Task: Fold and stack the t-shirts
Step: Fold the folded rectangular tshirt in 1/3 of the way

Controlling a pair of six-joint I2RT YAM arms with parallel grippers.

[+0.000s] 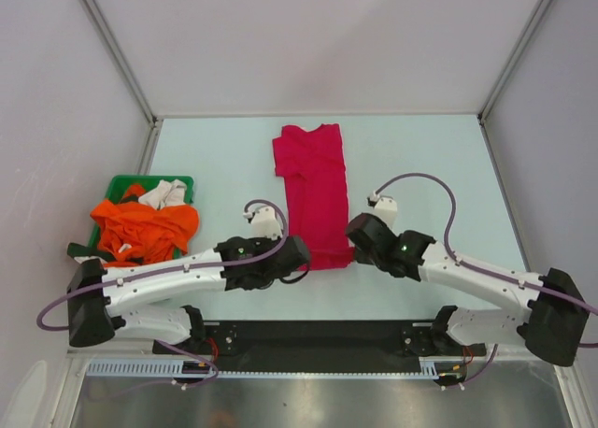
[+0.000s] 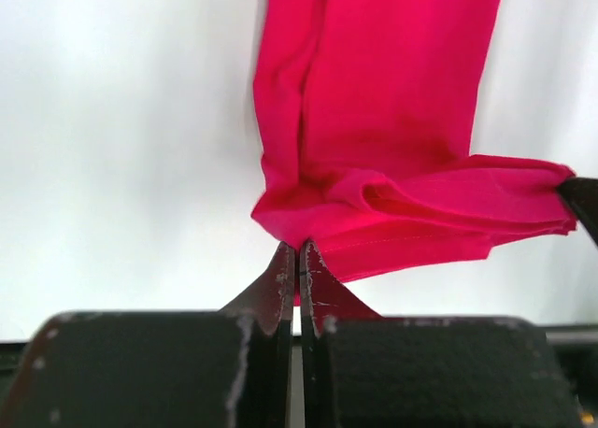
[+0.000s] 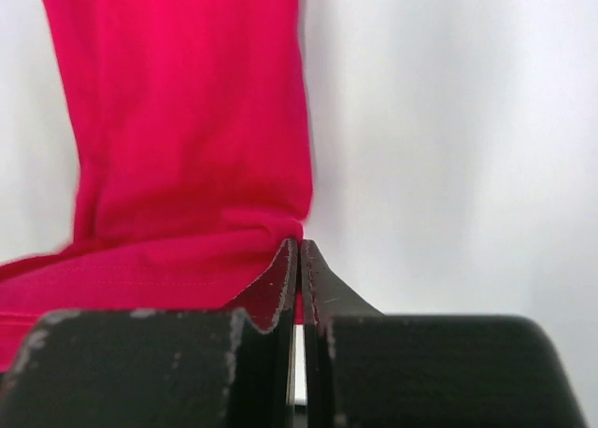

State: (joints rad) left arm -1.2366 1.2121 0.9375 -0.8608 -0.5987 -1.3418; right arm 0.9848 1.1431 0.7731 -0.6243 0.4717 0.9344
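The robot's grippers have hold of both hem corners [image 1: 327,259] and the red t-shirt lies straight ahead, so the right gripper goes on bringing the hem along until it gets partway up the shirt, short of the collar end [image 1: 310,149].
A red t-shirt [image 1: 314,190] lies folded into a long narrow strip down the middle of the table, collar end far, hem near. My left gripper [image 1: 301,253] is shut on the hem's near-left corner [image 2: 297,234]. My right gripper [image 1: 353,234] is shut on the hem's near-right corner [image 3: 297,232]. The hem [image 2: 439,213] is bunched and slightly lifted between the two grippers. An orange t-shirt [image 1: 145,230] lies crumpled in a heap at the left.
A green bin [image 1: 182,181] stands at the left under the orange heap, with white cloth [image 1: 163,194] on it. Metal frame posts rise at the table's far corners. Both arms reach in from the near edge.
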